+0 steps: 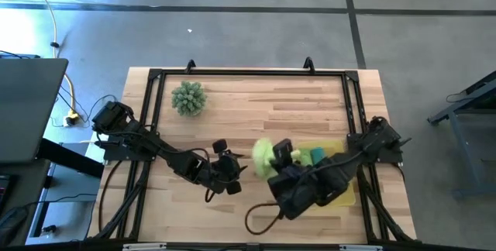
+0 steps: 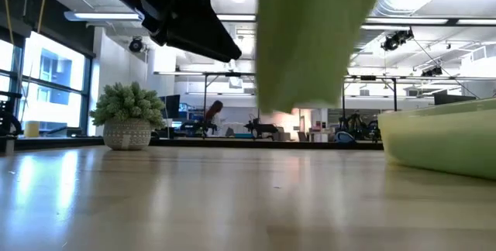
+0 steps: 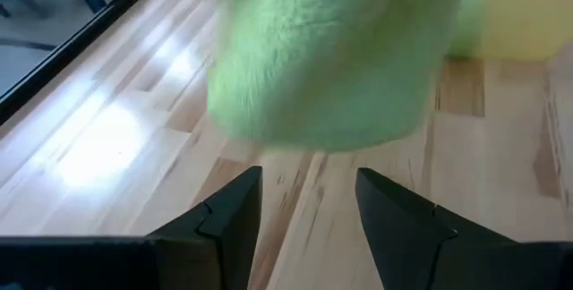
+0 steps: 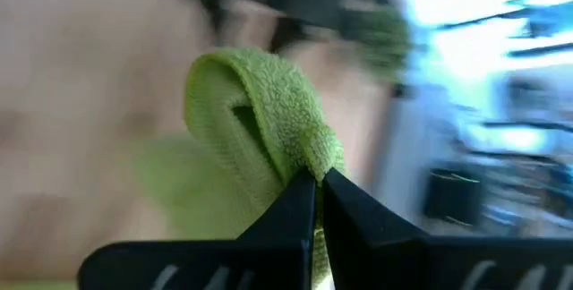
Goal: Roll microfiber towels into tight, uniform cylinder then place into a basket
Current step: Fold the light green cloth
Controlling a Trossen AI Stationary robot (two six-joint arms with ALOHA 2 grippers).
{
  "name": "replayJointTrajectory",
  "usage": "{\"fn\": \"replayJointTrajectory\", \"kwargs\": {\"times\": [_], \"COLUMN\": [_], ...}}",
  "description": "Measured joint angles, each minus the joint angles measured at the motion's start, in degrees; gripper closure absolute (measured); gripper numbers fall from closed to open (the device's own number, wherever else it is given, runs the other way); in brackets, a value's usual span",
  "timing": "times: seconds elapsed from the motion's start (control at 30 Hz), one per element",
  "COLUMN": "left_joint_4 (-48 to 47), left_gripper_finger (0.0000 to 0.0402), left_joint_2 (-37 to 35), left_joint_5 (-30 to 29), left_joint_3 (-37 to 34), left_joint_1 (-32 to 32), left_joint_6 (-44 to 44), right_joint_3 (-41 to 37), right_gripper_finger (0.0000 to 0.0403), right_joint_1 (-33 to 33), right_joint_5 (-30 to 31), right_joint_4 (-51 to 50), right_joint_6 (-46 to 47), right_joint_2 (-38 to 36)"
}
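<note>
The lime green towel is hanging from bunched layers (image 4: pixel 311 157) in my right gripper. Next, I lower it onto the wood (image 1: pixel 259 187) and then grab it by its edge.
A loosely rolled lime green microfiber towel (image 1: pixel 263 154) hangs in the air above the table's middle, with my right gripper (image 4: pixel 318 181) shut on it. In the low view the towel (image 2: pixel 310 42) ends clear of the wood. My left gripper (image 3: pixel 309 178) stands open just left of the towel (image 3: pixel 331 57), with nothing between its fingers. The yellow basket (image 1: pixel 346 189) lies at the near right, under my right arm, and a teal towel (image 1: pixel 315 156) lies in it. My right gripper pinches the outer wrap of the lime towel's roll (image 4: pixel 309 157) between its two fingertips, where several layers bunch together. The fingers slant downward onto it. The towel is lifted clear of the table, its looped end (image 4: pixel 237 102) bulging out beyond the fingertips.
A spiky green plant ball in a pot (image 1: pixel 188 97) stands at the far left of the table. A black frame (image 1: pixel 248 71) runs round the table's edges. Bare wood lies between the plant and the arms. The basket's wall (image 2: pixel 442 139) rises at the right.
</note>
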Motion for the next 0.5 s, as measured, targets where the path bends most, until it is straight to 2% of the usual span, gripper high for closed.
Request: {"fn": "replayJointTrajectory", "kwargs": {"times": [0.1, 0.13, 0.27, 0.37, 0.5], "left_joint_4": [0.80, 1.26, 2.01, 2.82, 4.82], "left_gripper_finger": [0.0229, 0.0229, 0.0229, 0.0229, 0.0229], "left_joint_2": [0.00, 0.00, 0.00, -0.46, -1.57], "left_joint_5": [-0.18, -0.23, -0.46, -0.27, -0.17], "left_joint_3": [0.00, 0.00, 0.00, 0.00, -0.02], "left_joint_1": [-0.02, -0.02, -0.02, -0.02, -0.02], "left_joint_6": [-0.03, -0.02, -0.04, -0.04, -0.56], "right_joint_3": [2.59, 3.23, 4.31, 2.52, 0.70], "right_gripper_finger": [0.0402, 0.0402, 0.0402, 0.0403, 0.0403], "right_joint_1": [0.23, 0.10, 0.38, 1.21, -0.83], "right_joint_5": [12.95, 13.19, -2.33, -5.03, -10.86], "right_joint_4": [-3.96, -4.74, -7.94, -7.74, -6.98], "right_joint_6": [5.23, 6.97, 1.78, -1.78, -0.78], "right_joint_2": [-0.01, -0.09, -0.01, -1.89, -6.65]}}
